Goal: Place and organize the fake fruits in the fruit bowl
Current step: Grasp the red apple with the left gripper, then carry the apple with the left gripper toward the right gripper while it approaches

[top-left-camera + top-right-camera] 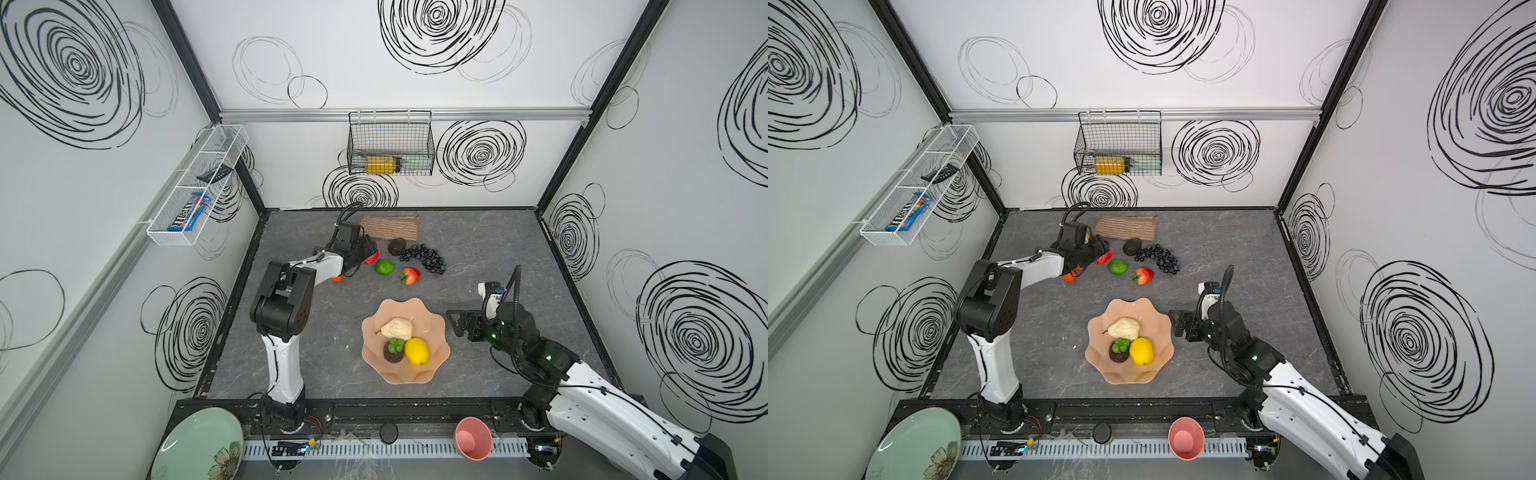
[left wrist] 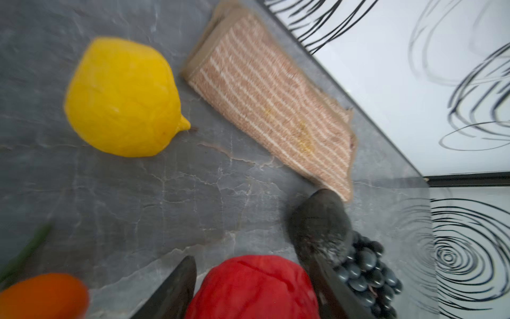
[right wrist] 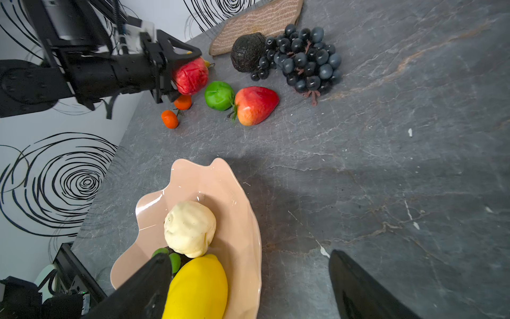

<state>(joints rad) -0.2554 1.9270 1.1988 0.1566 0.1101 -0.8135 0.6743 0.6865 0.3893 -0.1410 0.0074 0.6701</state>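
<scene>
Next, I place the red apple (image 3: 210,65) after my right gripper takes its stem, as the bowl's free space (image 1: 425,322) is past the cream pear from my left gripper.
My left gripper (image 1: 368,254) is shut on the red apple (image 2: 251,287) at the back left, its fingers on both sides of it. Around it lie a lemon (image 2: 121,96), two oranges (image 3: 182,101), a lime (image 1: 384,267), a strawberry (image 1: 410,275), an avocado (image 1: 397,247) and a black grape bunch (image 1: 424,257). The peach fruit bowl (image 1: 432,328) holds a cream pear (image 1: 397,328), a lemon (image 1: 416,351) and a dark fruit with green leaves (image 1: 394,351). My right gripper (image 1: 455,322) hangs open and empty at the bowl's right rim.
A tan woven mat (image 1: 390,226) lies against the back wall behind the fruits. On the front ledge stand a pink cup (image 1: 473,438) and a pale green plate (image 1: 199,444). A wire basket (image 1: 390,143) and a white shelf (image 1: 195,187) hang on the walls.
</scene>
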